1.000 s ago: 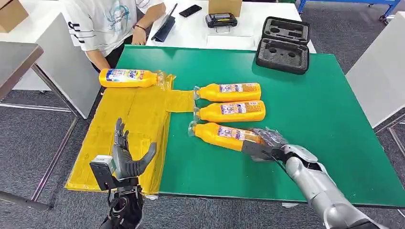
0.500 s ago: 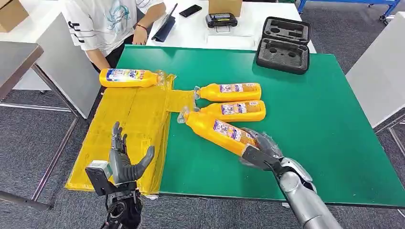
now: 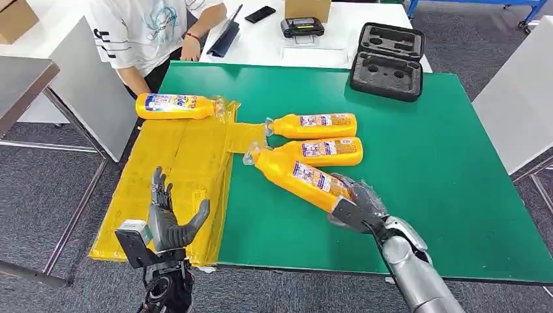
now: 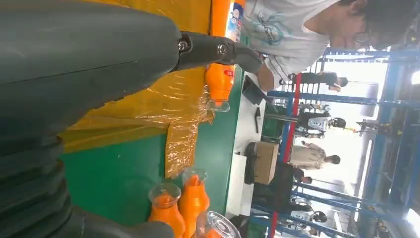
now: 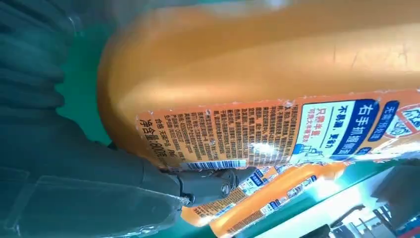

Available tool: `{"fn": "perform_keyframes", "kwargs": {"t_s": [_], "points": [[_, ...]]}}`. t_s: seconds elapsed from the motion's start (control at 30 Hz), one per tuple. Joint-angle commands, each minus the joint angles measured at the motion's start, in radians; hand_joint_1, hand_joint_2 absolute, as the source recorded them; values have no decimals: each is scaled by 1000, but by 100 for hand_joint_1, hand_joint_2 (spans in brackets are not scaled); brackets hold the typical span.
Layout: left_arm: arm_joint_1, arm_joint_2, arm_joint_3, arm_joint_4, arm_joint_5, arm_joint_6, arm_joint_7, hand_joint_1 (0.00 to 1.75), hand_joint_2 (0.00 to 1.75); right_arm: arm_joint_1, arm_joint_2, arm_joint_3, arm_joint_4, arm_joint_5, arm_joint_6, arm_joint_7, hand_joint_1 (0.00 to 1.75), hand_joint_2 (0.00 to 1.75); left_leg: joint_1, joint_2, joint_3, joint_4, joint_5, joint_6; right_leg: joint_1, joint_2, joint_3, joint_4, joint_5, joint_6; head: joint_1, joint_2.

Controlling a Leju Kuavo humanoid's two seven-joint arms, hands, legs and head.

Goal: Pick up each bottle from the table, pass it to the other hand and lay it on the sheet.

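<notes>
The held orange bottle (image 3: pixel 297 177) has its small-print label (image 3: pixel 320 180) in view, so I expect a Tide label to be hidden on its other side when I pass it.
My right hand (image 3: pixel 355 205) grips the base of an orange bottle (image 3: pixel 297 175) and holds it tilted above the green table (image 3: pixel 424 150), cap toward the yellow sheet (image 3: pixel 176 169). The right wrist view has that orange bottle (image 5: pixel 257 74) pressed against my right hand (image 5: pixel 74 163). Two more orange bottles (image 3: pixel 314 125) (image 3: pixel 316 151) lie side by side on the table behind it. A fourth bottle (image 3: pixel 175 106) lies at the sheet's far edge. My left hand (image 3: pixel 168 218) hovers open, fingers spread, over the sheet's near edge. In the left wrist view my left hand (image 4: pixel 84 64) is open.
A person in a white shirt (image 3: pixel 147 29) sits at the table's far left corner. A black foam case (image 3: pixel 386 60) rests at the far edge of the green table. A phone (image 3: pixel 259 14) and a small device (image 3: pixel 302 27) lie on the white table behind.
My right hand has lifted the nearest bottle off the table and swung its cap end up and toward the sheet. My left hand has barely moved.
</notes>
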Motion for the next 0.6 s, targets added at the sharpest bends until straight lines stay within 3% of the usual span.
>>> {"fn": "perform_keyframes", "kwargs": {"t_s": [0.03, 0.27, 0.3, 0.33, 0.4, 0.6], "points": [[13, 20, 31, -40, 25, -6, 3, 0, 175, 27, 70, -110, -42, -34, -6, -25, 175, 175, 1, 2, 5, 0, -3, -2, 1, 2, 5, 0, -2, -2, 0, 0], [7, 52, 20, -28, 166, -208, 48, 0, 175, 67, 107, -160, -77, -77, -5, -102, 175, 175, 1, 1, 5, -1, -2, -2, 1, 1, 4, -1, -2, -2, 0, 0], [-7, 70, -36, -5, 215, -350, 136, 0, 175, 64, 131, -121, -81, -87, 86, -181, 175, 175, 1, 1, 3, -1, -1, -2, 1, 1, 3, -1, -1, -2, 0, 0], [-14, 47, -50, 28, 205, -365, 134, 0, 175, 53, 201, -86, -51, -54, 51, -166, 175, 175, 1, 1, 6, -1, -2, -2, 1, 1, 5, 0, -2, -2, 0, 0], [-24, 38, -74, 57, 194, -368, 123, 0, 175, 39, 240, -53, -13, -48, 10, -164, 175, 175, 2, 5, 7, -1, -3, -3, 2, 5, 5, -1, -1, -3, 0, 0], [-59, 58, -109, 109, 194, -447, 169, 0, 175, 61, 237, -19, -23, -76, 5, -187, 175, 175, 1, 2, 4, -2, -1, -2, 1, 1, 2, -1, -1, -2, 0, 0]]}}
